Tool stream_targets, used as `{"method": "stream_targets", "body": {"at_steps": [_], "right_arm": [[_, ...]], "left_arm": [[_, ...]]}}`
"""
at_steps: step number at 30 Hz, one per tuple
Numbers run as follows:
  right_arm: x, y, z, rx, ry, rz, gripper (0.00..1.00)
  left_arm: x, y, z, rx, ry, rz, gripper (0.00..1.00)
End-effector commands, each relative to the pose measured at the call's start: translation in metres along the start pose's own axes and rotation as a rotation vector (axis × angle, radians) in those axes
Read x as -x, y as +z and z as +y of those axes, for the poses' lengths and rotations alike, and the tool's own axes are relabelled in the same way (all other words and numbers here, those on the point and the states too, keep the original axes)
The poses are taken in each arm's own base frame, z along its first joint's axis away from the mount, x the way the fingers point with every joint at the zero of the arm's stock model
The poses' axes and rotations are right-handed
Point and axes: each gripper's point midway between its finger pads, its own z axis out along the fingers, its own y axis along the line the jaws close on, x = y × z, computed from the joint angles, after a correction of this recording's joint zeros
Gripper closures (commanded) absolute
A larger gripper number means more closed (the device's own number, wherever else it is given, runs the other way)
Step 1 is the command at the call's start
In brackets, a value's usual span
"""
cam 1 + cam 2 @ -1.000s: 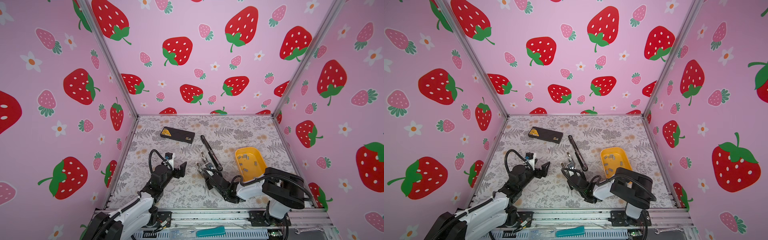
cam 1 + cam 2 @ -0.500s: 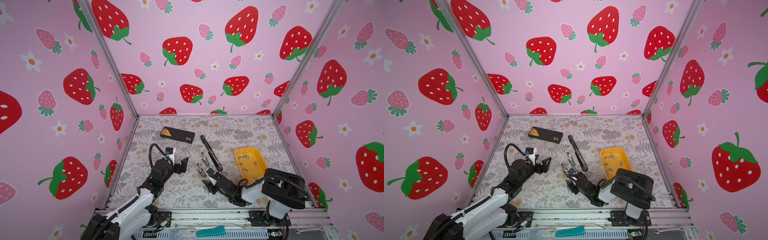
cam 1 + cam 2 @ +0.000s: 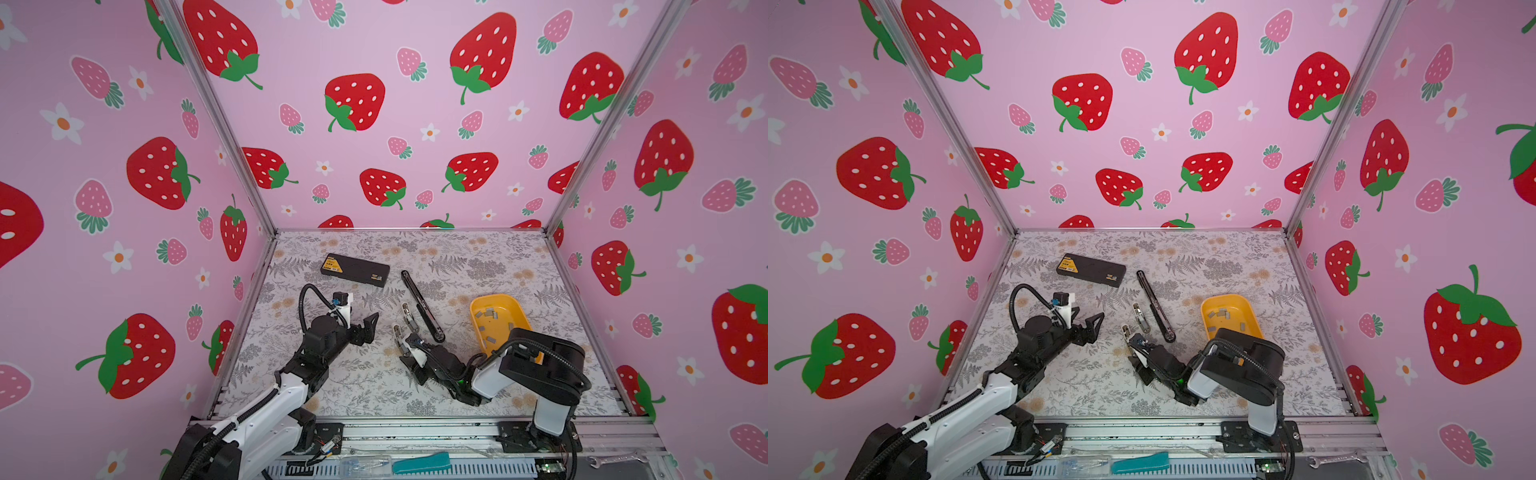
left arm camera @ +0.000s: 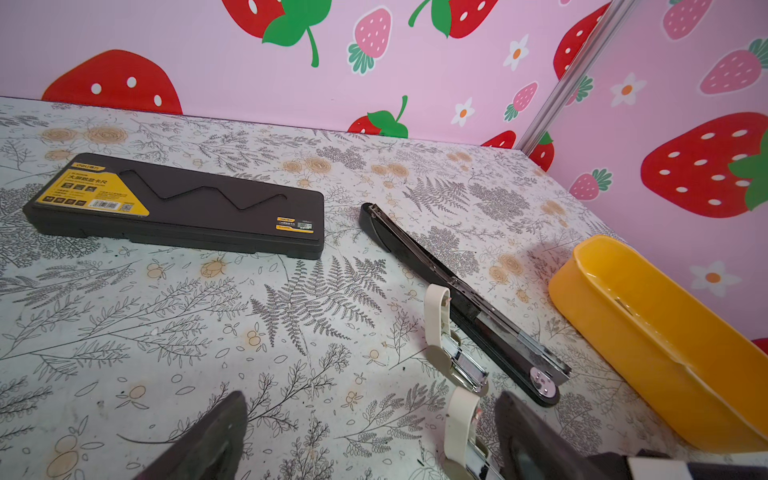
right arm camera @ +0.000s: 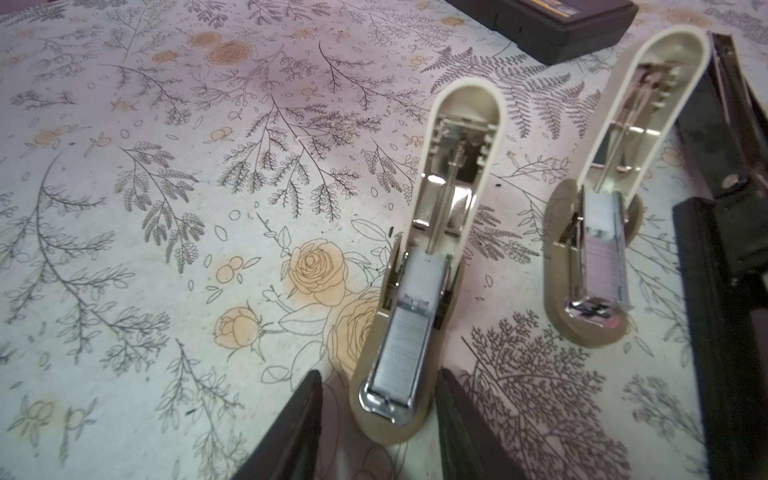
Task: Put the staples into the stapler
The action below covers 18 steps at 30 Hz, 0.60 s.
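Observation:
My left gripper should come in and swing the lid [image 5: 457,152] of the nearer stapler down, because it stands up while my right gripper straddles the front end [image 5: 393,406].
Two small beige staplers lie open with their lids up. The nearer stapler [image 5: 419,332] [image 3: 400,336] has a strip of staples [image 5: 409,345] in its channel. My right gripper [image 5: 380,419] [image 3: 405,347] is open, one finger on each side of this stapler's front end, with a gap on one side. The second beige stapler [image 5: 598,266] [image 3: 407,313] also holds a strip. Loose staples [image 3: 488,316] lie in the yellow tray [image 3: 521,318]. My left gripper [image 4: 370,436] [image 3: 370,326] hangs wide open and empty, left of the staplers.
A long black stapler [image 3: 422,307] [image 4: 457,299] lies open just right of the beige ones. A black case [image 3: 355,270] [image 4: 187,212] with a yellow label sits at the back left. The yellow tray [image 4: 648,332] stands to the right, near the right arm.
My right gripper drew back from the nearer beige stapler, then came forward again around its front end, its jaws widening and then narrowing. The left gripper drifted slightly farther back.

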Motion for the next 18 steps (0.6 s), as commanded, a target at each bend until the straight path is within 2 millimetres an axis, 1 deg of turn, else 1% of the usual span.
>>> {"method": "stream_targets", "body": {"at_steps": [1, 5, 9, 14, 18], "right_arm": [[-0.020, 0.003, 0.003, 0.027, -0.015, 0.061, 0.60], [-0.021, 0.003, 0.003, 0.028, -0.011, 0.060, 0.68], [-0.021, 0.003, 0.003, 0.028, -0.006, 0.054, 0.73], [-0.020, 0.005, 0.006, 0.041, -0.009, 0.053, 0.77], [-0.018, 0.005, 0.008, 0.055, -0.003, 0.045, 0.78]], "left_arm": [[0.006, 0.003, 0.007, 0.047, 0.002, -0.014, 0.04], [-0.003, 0.008, 0.026, 0.135, -0.035, 0.012, 0.03], [-0.016, 0.013, 0.042, 0.189, -0.063, 0.041, 0.01], [-0.024, 0.028, 0.033, 0.129, -0.105, 0.082, 0.02], [-0.036, 0.041, 0.025, 0.071, -0.143, 0.127, 0.05]]}}
